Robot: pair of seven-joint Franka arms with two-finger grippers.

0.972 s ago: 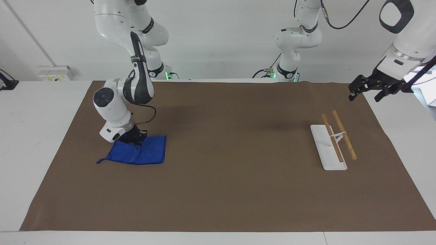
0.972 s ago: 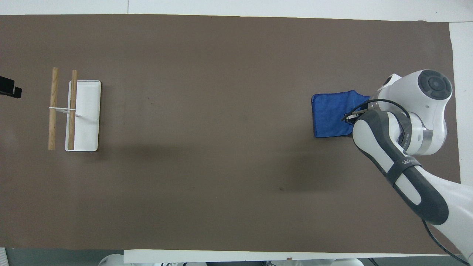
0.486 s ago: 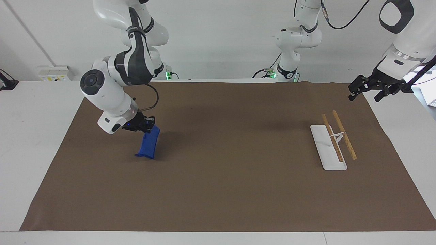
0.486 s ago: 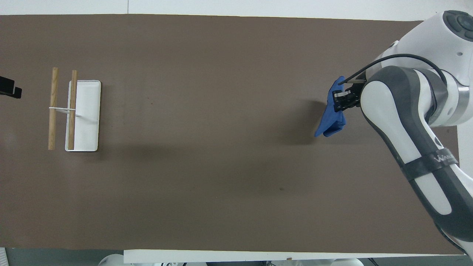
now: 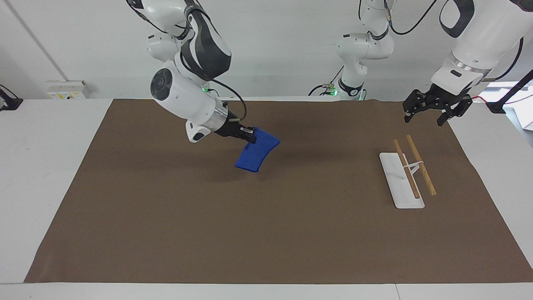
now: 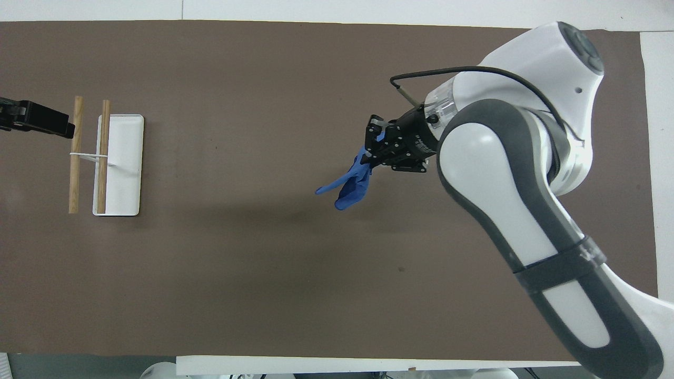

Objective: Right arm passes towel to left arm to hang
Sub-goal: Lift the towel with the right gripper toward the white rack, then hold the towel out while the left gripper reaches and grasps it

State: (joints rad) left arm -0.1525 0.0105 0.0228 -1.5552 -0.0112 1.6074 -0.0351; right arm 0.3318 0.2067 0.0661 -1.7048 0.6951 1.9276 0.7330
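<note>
My left gripper is open, and the blue towel's loose corner (image 6: pixel 325 188) points toward it. My left gripper should keep moving in until its fingers are on both sides of that corner (image 5: pixel 275 142), and then close.
My right gripper (image 5: pixel 250 136) is shut on the blue towel (image 5: pixel 257 155) and holds it in the air over the middle of the brown mat; the towel hangs folded below the fingers. It also shows in the overhead view, gripper (image 6: pixel 370 152) and towel (image 6: pixel 349 185). My left gripper (image 5: pixel 436 109) is open and empty, raised over the mat's edge at the left arm's end, high above the rack's half away from the robot; only its tip (image 6: pixel 50 122) shows in the overhead view.
A white rack base (image 5: pixel 400 183) with two wooden rails (image 5: pixel 420 165) stands on the brown mat (image 5: pixel 266 233) at the left arm's end. The rack also shows in the overhead view (image 6: pixel 122 164). White table surrounds the mat.
My right gripper has lifted the towel off the mat and carried it toward the middle of the table. My left gripper has moved a little inward toward the rack.
</note>
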